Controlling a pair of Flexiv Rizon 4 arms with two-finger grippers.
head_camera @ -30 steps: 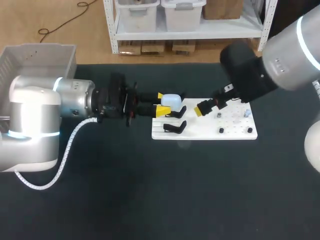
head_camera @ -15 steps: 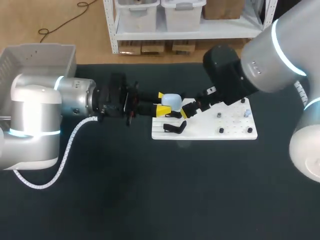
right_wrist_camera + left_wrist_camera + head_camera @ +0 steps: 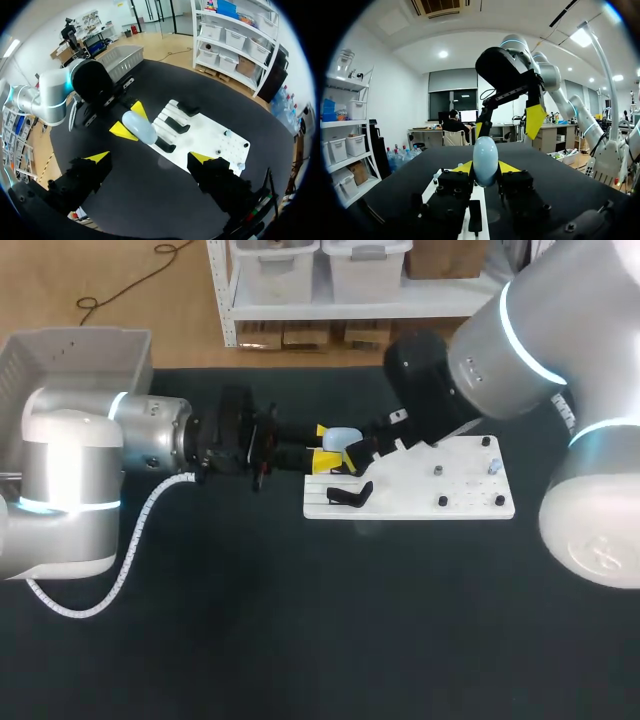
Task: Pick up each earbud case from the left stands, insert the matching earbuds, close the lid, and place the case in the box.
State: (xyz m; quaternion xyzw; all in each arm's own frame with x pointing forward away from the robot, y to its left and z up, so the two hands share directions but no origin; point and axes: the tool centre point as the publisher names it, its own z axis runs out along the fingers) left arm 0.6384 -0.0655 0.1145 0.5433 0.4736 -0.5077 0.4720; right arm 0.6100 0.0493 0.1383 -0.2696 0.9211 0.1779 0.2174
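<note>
The small light-blue earbud [image 3: 494, 467] sits in line with the pegs [image 3: 500, 501]. It will come off and show a hidden peg when I lift it.
A pale blue earbud case [image 3: 341, 439] is clamped between the yellow fingertips of my left gripper [image 3: 323, 448], held just above the left end of the white board [image 3: 470, 490]. In the left wrist view the case [image 3: 485, 160] stands upright between the fingertips [image 3: 509, 166]. My right gripper [image 3: 372, 450] hangs open right beside and above the case. In the right wrist view its fingers [image 3: 150, 157] are spread wide, with the case [image 3: 140, 127] ahead of them. Small earbuds [image 3: 227, 133] sit on the board's far part.
Black stands [image 3: 350, 495] are at the board's left end, and one stand [image 3: 177, 125] lies just past the case. Small pegs and earbuds [image 3: 441, 501] dot the board's right half. A grey bin [image 3: 80, 355] stands at the table's back left.
My right arm has swung left, from over the board's right part to close above the case. The left arm and the case have stayed still.
</note>
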